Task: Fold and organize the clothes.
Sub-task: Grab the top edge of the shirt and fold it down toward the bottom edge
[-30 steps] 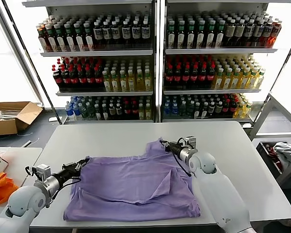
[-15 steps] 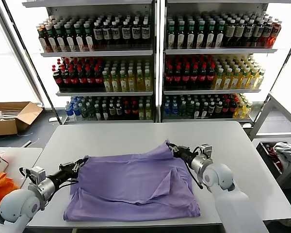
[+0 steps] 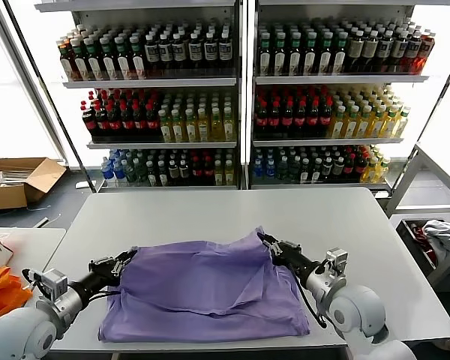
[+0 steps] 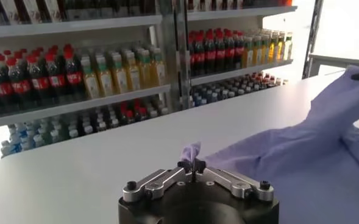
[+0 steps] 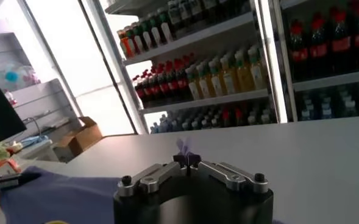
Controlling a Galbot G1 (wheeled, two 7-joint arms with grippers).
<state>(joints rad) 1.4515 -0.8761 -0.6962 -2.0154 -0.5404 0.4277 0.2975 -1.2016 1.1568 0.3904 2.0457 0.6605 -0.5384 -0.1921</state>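
My grippers hold both far corners [image 3: 258,233] and the shirt's near part lies flat, so my right gripper should go on lowering its corner onto that part [image 3: 271,304] before it opens there.
The lavender T-shirt [image 3: 202,289] lies spread on the grey table [image 3: 210,210] in the head view. My left gripper [image 3: 127,256] is shut on the shirt's far left corner. My right gripper [image 3: 268,241] is shut on the far right corner and holds it raised off the table. In the left wrist view my left gripper [image 4: 191,164] pinches a tuft of the shirt [image 4: 301,146]. In the right wrist view my right gripper [image 5: 186,159] pinches a small purple tuft [image 5: 182,146], and the far part of the shirt [image 5: 57,195] shows lower down.
Shelves of drink bottles [image 3: 232,97] stand behind the table. An orange fabric item [image 3: 0,289] lies on a side table at the left, a cardboard box [image 3: 15,180] on the floor beyond it. A bin with cloth [image 3: 435,240] stands at the right.
Both grippers have lifted the shirt's far edge higher above the table. The far right corner has come nearer and the shirt's folded part has grown.
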